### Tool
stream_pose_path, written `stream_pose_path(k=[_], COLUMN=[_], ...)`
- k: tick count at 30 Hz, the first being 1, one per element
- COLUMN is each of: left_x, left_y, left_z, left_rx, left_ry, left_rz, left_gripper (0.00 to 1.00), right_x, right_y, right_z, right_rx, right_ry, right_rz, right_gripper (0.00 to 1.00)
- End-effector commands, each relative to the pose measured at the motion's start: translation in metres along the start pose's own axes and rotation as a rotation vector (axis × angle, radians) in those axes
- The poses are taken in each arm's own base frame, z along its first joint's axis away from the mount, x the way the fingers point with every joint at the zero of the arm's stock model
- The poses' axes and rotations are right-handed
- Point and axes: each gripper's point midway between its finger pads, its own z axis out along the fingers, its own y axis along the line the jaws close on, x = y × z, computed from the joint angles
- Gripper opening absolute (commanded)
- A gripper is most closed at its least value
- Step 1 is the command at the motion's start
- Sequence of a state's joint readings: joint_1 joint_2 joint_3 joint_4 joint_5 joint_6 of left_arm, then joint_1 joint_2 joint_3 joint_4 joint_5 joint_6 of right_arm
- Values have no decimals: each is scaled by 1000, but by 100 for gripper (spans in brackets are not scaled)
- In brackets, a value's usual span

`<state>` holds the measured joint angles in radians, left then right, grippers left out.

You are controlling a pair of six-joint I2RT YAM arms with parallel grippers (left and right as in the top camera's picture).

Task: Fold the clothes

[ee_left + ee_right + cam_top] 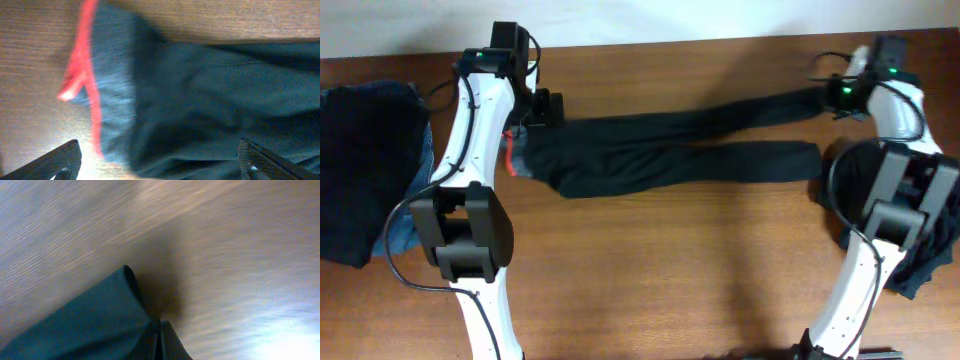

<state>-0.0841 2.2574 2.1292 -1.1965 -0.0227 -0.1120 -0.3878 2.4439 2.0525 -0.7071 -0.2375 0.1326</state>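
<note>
The trousers' grey waistband (112, 102) is crumpled and pulled in, so next my left gripper draws the waistband's far corner (114, 19) toward the table's far edge before folding.
Long black trousers (650, 160) lie flat across the table. Their grey waistband edged in red (515, 157) is at the left and the two legs run to the right. My left gripper (548, 108) is open at the waistband's far corner. In the left wrist view its fingers (159, 152) are spread wide above the waistband (107, 75) and the black cloth (225, 95). My right gripper (838, 95) is at the end of the far leg. In the right wrist view its fingers (160, 332) are pressed together with the leg's hem (95, 325) between and beside them.
A pile of dark clothes with blue denim (365, 170) lies at the left table edge. Another dark garment (925, 262) lies at the right edge behind the right arm's base (895, 195). The left arm's base (470, 235) stands in front of the waistband.
</note>
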Motion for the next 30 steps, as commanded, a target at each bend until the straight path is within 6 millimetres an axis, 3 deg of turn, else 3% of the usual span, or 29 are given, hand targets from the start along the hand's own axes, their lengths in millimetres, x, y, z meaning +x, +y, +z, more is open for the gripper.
stream_pose_path(k=[1,2,3,4,5,10,12,13,15,20,30], left_x=[-11,-13,-15,-18,-23,-64,-76,-77,-74,-59,-46], left_y=[1,1,2,2,1,0,1,2,3,0,-4], left_z=[-11,-11,-12,-12,-12,-18,-15,-7,7,48,77], left_rx=[-10,-13,-16,-18,-17,-14,-14,-15,-15,6,36], left_ry=[-50,-57,-65,-79,-99,-265,-307,-306,-279,-187,-120], left_rz=[17,17,17,25,44,104,109,106,105,110,112], left_gripper=[99,99,99,99,99,96,78,61,51,50,52], right_x=[-8,-8,-8,-7,-6,-7,-4,0,7,22,39], right_y=[-18,-18,-17,-13,-7,21,30,34,42,56,65], right_z=[-5,-5,-5,-6,-7,-27,-35,-41,-47,-54,-51], right_rx=[14,14,12,-7,-35,-164,-185,-187,-188,-188,-144], right_ry=[-17,-16,-14,-8,-3,35,64,91,129,194,251], right_rz=[33,33,33,19,13,20,24,27,12,-11,-60], right_gripper=[4,19,57,87,99,99,99,99,99,99,99])
